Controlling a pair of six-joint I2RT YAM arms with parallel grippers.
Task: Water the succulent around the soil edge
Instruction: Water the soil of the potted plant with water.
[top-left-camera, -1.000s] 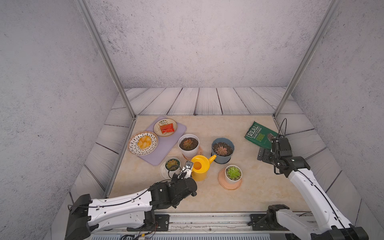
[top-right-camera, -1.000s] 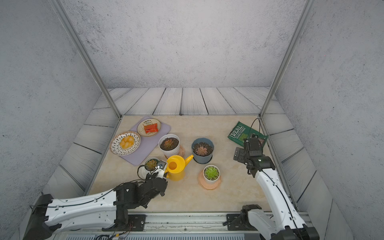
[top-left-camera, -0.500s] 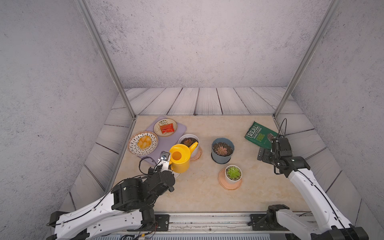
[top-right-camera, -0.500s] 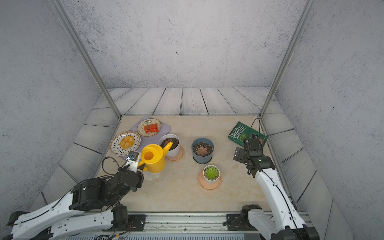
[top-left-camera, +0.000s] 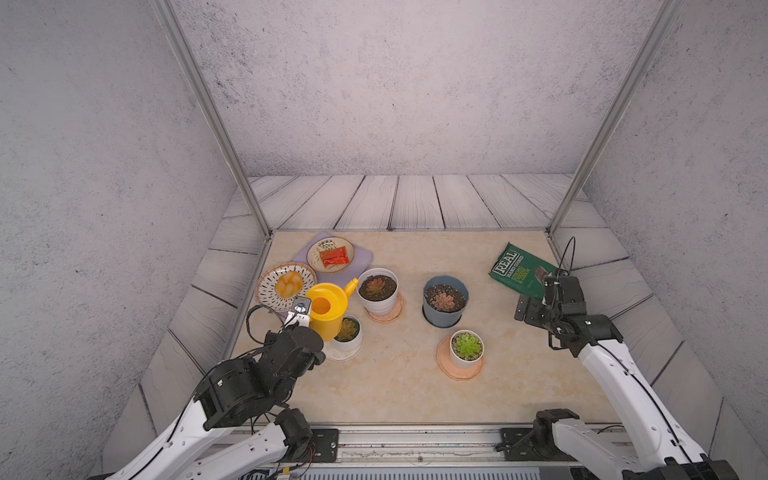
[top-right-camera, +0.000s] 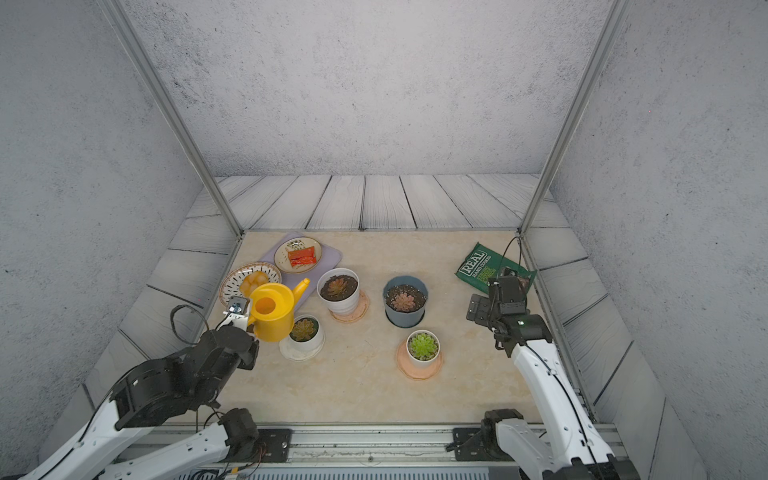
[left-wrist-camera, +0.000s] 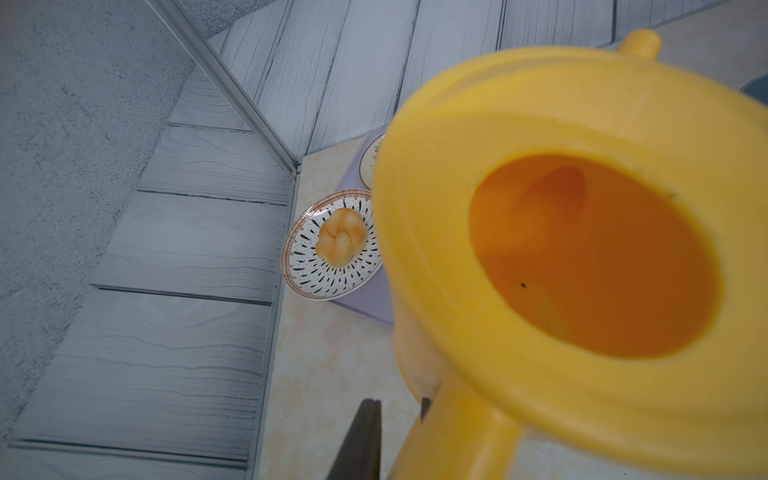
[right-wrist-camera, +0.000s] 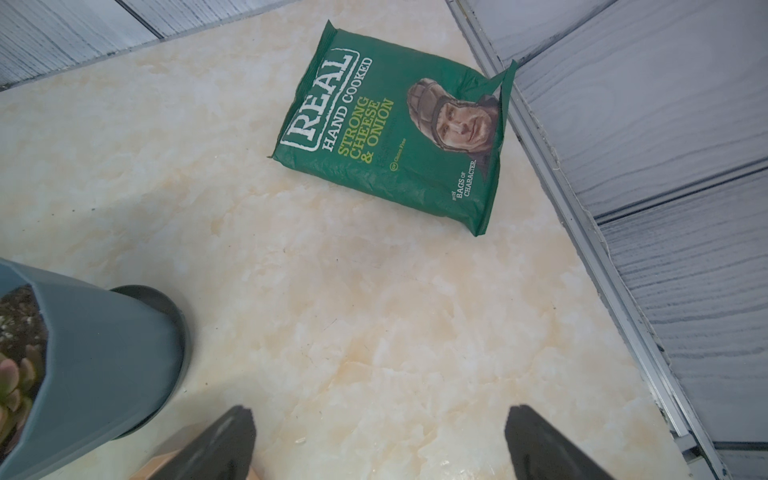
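The can's spout (top-left-camera: 353, 286) reaches past the small succulent to the white pot's rim, so my left gripper should draw the can back and pour into the small pot (top-left-camera: 347, 330).
Several potted succulents stand mid-table. A reddish one grows in a white pot (top-left-camera: 377, 287), and a small one (top-left-camera: 348, 330) sits by the can. The yellow watering can (top-left-camera: 328, 309) hangs above the table's left side. Its spout (top-left-camera: 352, 283) points at the white pot's rim and stops just short of it. My left gripper (left-wrist-camera: 397, 409) is shut on the can's handle (left-wrist-camera: 457, 436), and the can's open top (left-wrist-camera: 582, 249) fills the left wrist view. My right gripper (right-wrist-camera: 378, 415) is open and empty over bare table at the right, also seen in a top view (top-right-camera: 478, 309).
A blue-grey pot (top-left-camera: 445, 300) and a green succulent on a saucer (top-left-camera: 467, 347) stand further right. A patterned plate with a bun (left-wrist-camera: 332, 245), a plate of red food (top-left-camera: 331, 254) and a purple mat (top-left-camera: 361, 259) lie back left. A green crisp bag (right-wrist-camera: 395, 137) lies back right.
My left arm has carried the watering can leftwards and further back, from between the pots to beside the bun plate. The right arm has not moved.
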